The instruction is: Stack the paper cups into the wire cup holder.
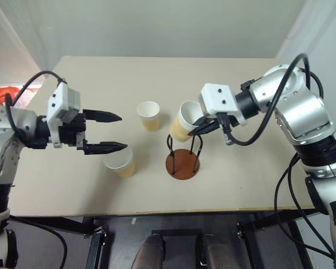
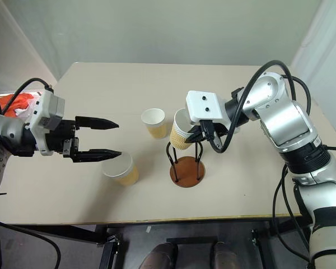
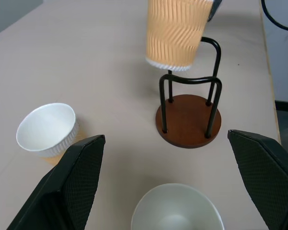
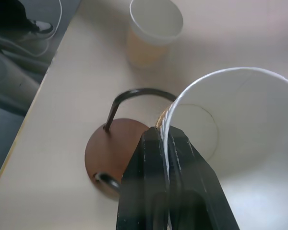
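The front paper cup [image 1: 121, 162] will slide deep inside with its rim still showing when I lower it in, because the paper cups get narrower toward their base [image 1: 180, 132].
My right gripper [image 4: 166, 139] is shut on the rim of a tan paper cup [image 1: 185, 121], which hangs tilted just above the wire loops of the wire cup holder [image 1: 183, 163]. The holder's reddish-brown disc stands on the table with nothing inside it. A second paper cup [image 1: 149, 116] stands upright to the holder's left and farther back. A third paper cup [image 1: 120, 162] stands nearer the front edge. My left gripper [image 1: 123, 132] hovers open above and just behind that third cup, with nothing between its fingers [image 3: 81, 177].
The beige table [image 1: 241, 185] ends at a front edge close below the holder. A red-orange object [image 1: 1, 95] lies beyond the table's left edge. Pale walls stand behind and to the right.
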`<action>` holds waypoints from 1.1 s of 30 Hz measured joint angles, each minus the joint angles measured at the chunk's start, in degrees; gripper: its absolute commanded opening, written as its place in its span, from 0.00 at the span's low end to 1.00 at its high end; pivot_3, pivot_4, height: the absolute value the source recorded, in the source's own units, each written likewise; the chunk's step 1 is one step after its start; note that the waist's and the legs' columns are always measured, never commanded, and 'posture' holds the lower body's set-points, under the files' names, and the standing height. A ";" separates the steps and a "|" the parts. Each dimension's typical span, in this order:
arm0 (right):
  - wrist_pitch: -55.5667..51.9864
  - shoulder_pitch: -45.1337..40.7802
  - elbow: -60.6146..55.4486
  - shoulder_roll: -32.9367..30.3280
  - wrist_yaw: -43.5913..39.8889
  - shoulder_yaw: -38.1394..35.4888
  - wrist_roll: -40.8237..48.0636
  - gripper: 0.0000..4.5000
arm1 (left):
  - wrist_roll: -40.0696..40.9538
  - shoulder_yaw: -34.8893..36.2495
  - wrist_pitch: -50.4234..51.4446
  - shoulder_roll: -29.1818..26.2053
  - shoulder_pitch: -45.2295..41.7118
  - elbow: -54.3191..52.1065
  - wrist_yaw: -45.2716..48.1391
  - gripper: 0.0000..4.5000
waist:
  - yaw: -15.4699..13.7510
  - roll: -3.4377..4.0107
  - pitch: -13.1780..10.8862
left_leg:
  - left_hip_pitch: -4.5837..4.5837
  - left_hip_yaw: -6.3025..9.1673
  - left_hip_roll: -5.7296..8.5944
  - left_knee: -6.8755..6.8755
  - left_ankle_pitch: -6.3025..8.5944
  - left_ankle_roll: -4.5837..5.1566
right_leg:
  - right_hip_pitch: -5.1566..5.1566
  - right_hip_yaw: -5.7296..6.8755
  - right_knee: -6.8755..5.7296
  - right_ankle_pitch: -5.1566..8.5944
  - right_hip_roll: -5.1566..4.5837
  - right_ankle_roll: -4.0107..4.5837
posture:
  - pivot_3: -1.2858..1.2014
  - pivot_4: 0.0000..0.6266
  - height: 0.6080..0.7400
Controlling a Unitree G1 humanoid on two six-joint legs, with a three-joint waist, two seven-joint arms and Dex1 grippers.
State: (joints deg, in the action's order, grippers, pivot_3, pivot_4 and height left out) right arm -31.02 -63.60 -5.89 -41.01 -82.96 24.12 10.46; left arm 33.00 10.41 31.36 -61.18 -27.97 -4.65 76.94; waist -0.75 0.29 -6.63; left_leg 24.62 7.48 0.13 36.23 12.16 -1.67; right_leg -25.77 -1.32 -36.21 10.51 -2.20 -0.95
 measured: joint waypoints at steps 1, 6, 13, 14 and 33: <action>0.19 0.01 -0.17 -0.31 -0.44 0.00 -0.01 0.00 | 0.31 0.14 0.08 -0.06 0.32 -0.14 -0.06 1.00 | 0.00 0.00 0.00 | -0.02 0.00 0.00 -0.01 0.00 -0.01 | 0.00 0.00 -0.04 0.00 0.00 0.01 | 0.52 0.24 1.00; 0.72 0.33 -1.15 -0.39 -1.57 0.00 -0.02 0.00 | 0.77 0.21 0.52 -0.17 0.55 -1.27 -1.05 1.00 | 0.05 0.00 0.00 | -0.09 0.00 0.00 0.01 -0.05 -0.08 | 0.00 -0.02 -0.19 0.00 0.00 0.03 | 0.52 0.24 1.00; 0.95 1.91 -3.72 -0.52 -2.42 1.90 -1.27 0.45 | 0.53 0.94 0.84 -2.01 0.91 -1.52 -1.01 1.00 | 0.14 0.00 0.00 | -0.17 0.00 0.00 0.01 -0.09 -0.12 | -0.01 -0.03 -0.35 0.02 0.00 0.08 | 0.52 0.24 1.00; 1.30 1.90 -3.48 -0.46 -2.32 1.97 -1.84 0.51 | 0.42 0.94 0.72 -2.31 0.92 -1.52 -0.83 1.00 | 0.14 0.00 0.00 | -0.20 0.00 0.00 0.01 -0.10 -0.12 | 0.00 -0.04 -0.39 0.03 0.00 0.10 | 0.52 0.24 1.00; -5.89 8.42 -1.76 7.22 8.28 -5.15 3.80 0.96 | -14.72 -17.35 -16.78 -12.20 -2.24 0.80 13.00 1.00 | 0.12 -0.08 0.04 | -0.14 0.01 -0.01 -0.04 -0.03 -0.21 | -0.20 -0.07 -0.63 0.29 0.01 0.54 | 0.52 0.24 1.00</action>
State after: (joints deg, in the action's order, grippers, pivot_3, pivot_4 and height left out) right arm -36.90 -55.18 -7.65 -33.79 -74.67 18.97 14.27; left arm 18.27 -6.95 14.58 -73.38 -30.21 -3.85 89.93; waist -0.63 0.21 -6.59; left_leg 24.48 7.49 0.12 36.18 12.14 -1.88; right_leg -25.96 -1.39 -36.84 10.81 -2.20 -0.42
